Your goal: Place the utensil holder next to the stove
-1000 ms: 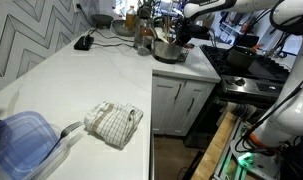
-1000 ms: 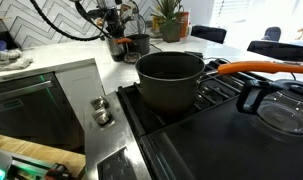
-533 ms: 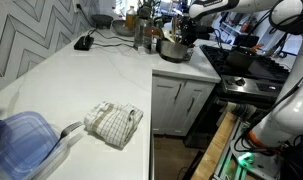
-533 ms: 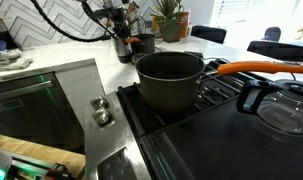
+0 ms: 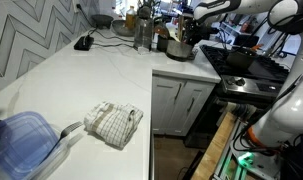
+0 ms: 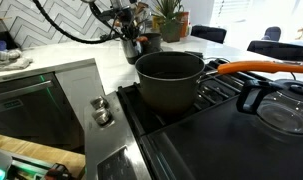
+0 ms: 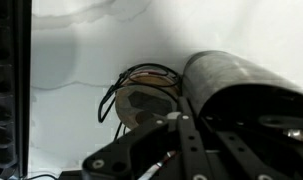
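Note:
The utensil holder's side is too close to the black cable on the round disc [image 7: 175, 78]. Next, my gripper pulls the holder back toward the open white counter [image 7: 263, 38] before letting go of it.
The utensil holder [image 5: 177, 46] is a round grey-metal pot with utensils sticking up. It sits at the counter's corner close to the stove [image 5: 247, 66]. In an exterior view it shows as a metal pot [image 6: 132, 47] behind the stove's [image 6: 221, 130] grates. My gripper [image 5: 187, 36] reaches in from the stove side and is shut on its rim, also seen in an exterior view [image 6: 124, 24]. In the wrist view the holder's metal wall [image 7: 241, 82] fills the right, with my dark fingers [image 7: 184, 120] against it. The utensils are hidden there.
A dark pot with an orange handle [image 6: 171, 78] stands on the stove's front burner. A round disc with a black cable [image 7: 144, 100] lies on the white counter [image 5: 91, 75]. A checked cloth [image 5: 113, 122] and a blue-lidded container [image 5: 19, 140] lie near the counter's front. Plants and bottles [image 5: 141, 25] stand behind.
The gripper has carried the utensil holder along the counter toward the stove; it now sits nearer the counter's stove-side edge.

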Robot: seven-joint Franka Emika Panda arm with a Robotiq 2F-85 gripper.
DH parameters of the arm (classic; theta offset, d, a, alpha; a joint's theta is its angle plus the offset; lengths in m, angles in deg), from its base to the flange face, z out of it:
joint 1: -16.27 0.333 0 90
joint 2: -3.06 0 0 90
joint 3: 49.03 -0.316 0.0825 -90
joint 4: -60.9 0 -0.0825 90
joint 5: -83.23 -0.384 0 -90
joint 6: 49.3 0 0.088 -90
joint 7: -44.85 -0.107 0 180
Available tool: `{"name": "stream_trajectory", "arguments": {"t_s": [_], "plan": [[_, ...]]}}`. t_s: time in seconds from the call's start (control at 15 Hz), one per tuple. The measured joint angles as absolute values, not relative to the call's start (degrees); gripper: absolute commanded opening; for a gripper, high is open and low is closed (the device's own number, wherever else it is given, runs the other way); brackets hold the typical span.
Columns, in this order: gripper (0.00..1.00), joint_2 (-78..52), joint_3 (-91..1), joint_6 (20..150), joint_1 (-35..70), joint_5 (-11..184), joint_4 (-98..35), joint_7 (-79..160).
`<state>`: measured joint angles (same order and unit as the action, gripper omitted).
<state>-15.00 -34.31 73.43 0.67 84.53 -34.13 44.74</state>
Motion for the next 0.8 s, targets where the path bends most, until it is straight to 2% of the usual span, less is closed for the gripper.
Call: {"name": "stream_trajectory", "arguments": {"t_s": [0.8], "plan": [[0.01, -13.7, -38.7, 72.4, 0.8, 82.3, -35.5, 51.5]]}}
